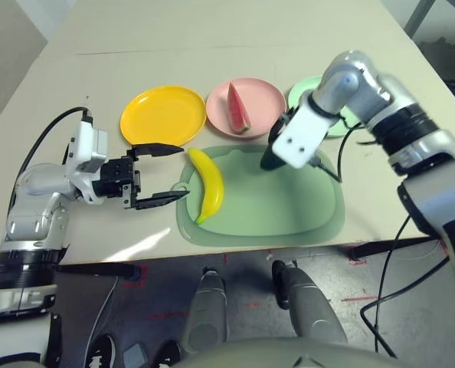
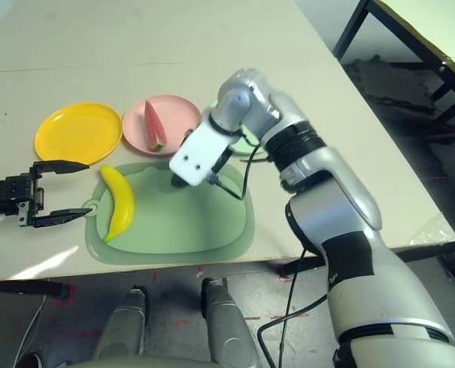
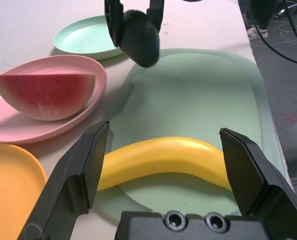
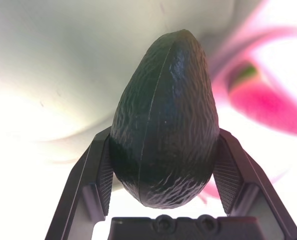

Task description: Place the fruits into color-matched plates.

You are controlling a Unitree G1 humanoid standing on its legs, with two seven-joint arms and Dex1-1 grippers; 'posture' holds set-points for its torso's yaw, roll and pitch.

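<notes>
The avocado is clear of the mat and the mint green plate is empty. My right gripper should keep going toward that plate and let go over its middle.
My right gripper is shut on the dark green avocado, which hangs just above the far edge of the green mat. The yellow banana lies on the mat's left part. My left gripper is open just left of the banana, both fingers pointing towards it and neither touching it. A watermelon wedge rests on the pink plate. Left of it is the bare yellow plate. The mint green plate is partly hidden behind my right wrist.
The three plates stand in a row behind the mat. The table's front edge runs close below the mat. Black cables hang from both arms.
</notes>
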